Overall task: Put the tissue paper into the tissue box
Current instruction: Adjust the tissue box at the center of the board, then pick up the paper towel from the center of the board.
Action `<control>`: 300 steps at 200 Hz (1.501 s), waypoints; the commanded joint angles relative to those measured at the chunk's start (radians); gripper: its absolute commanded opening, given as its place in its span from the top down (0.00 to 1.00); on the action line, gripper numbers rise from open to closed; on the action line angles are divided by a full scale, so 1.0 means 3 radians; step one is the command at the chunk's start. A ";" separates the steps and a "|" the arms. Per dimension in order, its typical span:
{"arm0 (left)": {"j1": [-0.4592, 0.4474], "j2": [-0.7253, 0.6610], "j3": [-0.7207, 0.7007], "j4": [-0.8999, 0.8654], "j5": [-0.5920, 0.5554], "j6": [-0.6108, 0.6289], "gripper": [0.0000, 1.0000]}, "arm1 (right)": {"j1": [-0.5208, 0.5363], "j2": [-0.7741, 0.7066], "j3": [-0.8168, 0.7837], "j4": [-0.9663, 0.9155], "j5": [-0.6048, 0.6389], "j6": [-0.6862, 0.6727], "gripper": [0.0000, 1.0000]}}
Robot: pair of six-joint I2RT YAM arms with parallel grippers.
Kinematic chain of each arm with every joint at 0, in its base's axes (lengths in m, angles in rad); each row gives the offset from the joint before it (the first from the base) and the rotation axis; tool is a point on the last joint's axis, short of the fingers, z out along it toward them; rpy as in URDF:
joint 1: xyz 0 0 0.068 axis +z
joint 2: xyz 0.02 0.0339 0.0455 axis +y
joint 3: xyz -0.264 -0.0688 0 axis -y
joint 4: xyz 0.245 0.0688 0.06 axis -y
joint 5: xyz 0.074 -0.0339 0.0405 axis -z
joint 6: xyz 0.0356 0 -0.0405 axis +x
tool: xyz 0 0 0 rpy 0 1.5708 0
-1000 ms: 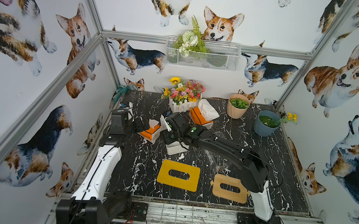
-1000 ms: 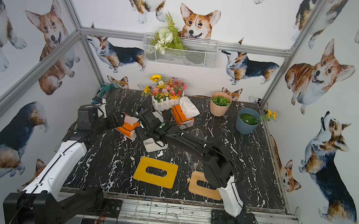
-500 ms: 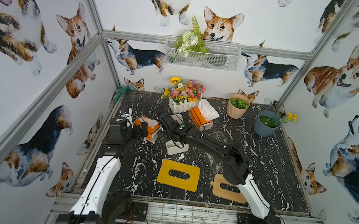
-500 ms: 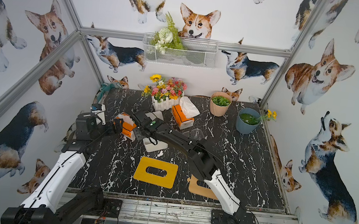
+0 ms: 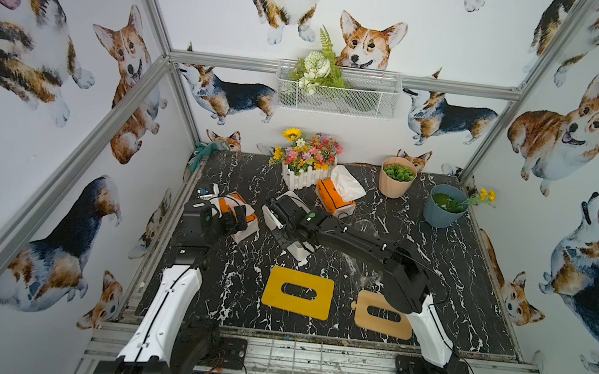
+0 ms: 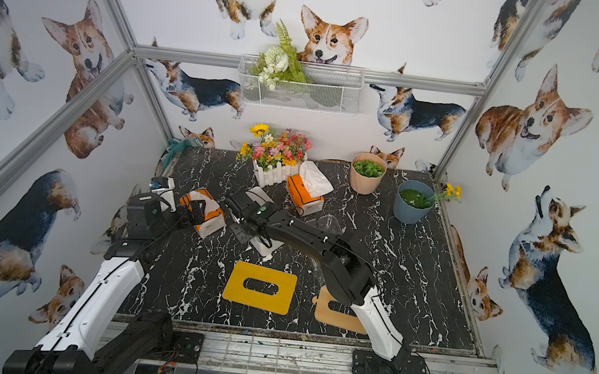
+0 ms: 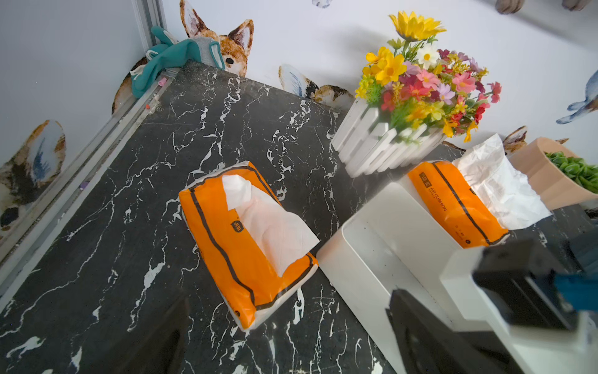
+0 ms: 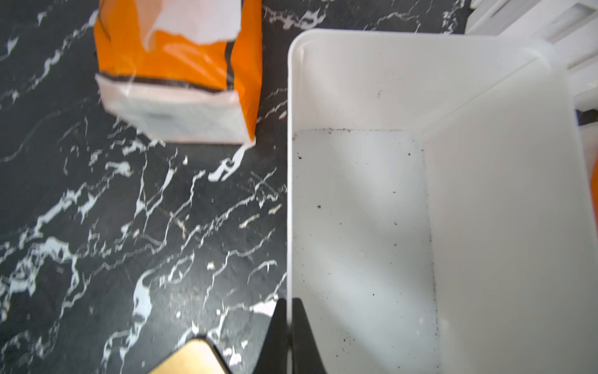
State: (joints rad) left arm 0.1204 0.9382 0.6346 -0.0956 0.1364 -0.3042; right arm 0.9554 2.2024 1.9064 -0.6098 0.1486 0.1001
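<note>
The white tissue box (image 5: 298, 250) stands at an angle under my right gripper, so I should turn the box straight and move away before my left gripper brings the nearer orange pack (image 6: 212, 217).
Two orange tissue paper packs lie on the black marble table: one at the left (image 5: 234, 200) (image 7: 233, 246) (image 8: 181, 64), one further back (image 5: 332, 196) (image 7: 453, 207). Between them stands the white tissue box (image 5: 299, 251) (image 6: 262, 247) (image 7: 365, 268), open-topped and empty. My right gripper (image 8: 289, 327) (image 5: 283, 237) is shut on the box's thin side wall (image 8: 291, 194), one finger inside and one outside. My left gripper (image 7: 291, 336) (image 5: 234, 220) is open just above the left pack, with the pack's near end between its fingertips.
A yellow lid (image 5: 298, 292) and a wooden lid (image 5: 381, 314) lie near the front edge. At the back stand a white flower planter (image 5: 305, 175), a pink pot (image 5: 396, 177) and a blue pot (image 5: 444, 209). A teal cloth (image 7: 171, 61) sits in the back left corner.
My right gripper's jaws have closed onto the box wall. My left gripper has moved slightly to the front, over the left tissue pack, still open.
</note>
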 commanded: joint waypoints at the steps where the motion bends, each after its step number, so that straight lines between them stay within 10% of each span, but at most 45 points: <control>1: 0.0015 -0.0012 0.0002 0.0109 0.0011 -0.0236 0.00 | 0.0009 -0.0276 -0.0327 0.0020 -0.0166 -0.0525 1.00; 136: 0.0090 0.0951 0.0607 -0.0438 -0.0525 -0.0950 0.10 | -0.0172 -0.0862 -0.1284 0.0713 -0.1286 -0.2118 0.93; 254: -0.0060 0.1797 0.1022 -0.0529 -0.0895 -0.1219 0.27 | -0.0234 -0.2158 -0.1998 0.1302 -0.1647 -0.1278 0.04; 300: -0.0130 0.2005 0.1087 -0.0572 -0.1016 -0.1343 0.32 | -0.0234 -0.3249 -0.3171 0.2049 -0.1704 -0.0637 0.00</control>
State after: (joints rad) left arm 0.0856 1.5188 0.9459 -0.2527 -0.1314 -0.6838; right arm 0.8837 1.3399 1.0695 -0.1631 -0.3412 -0.2367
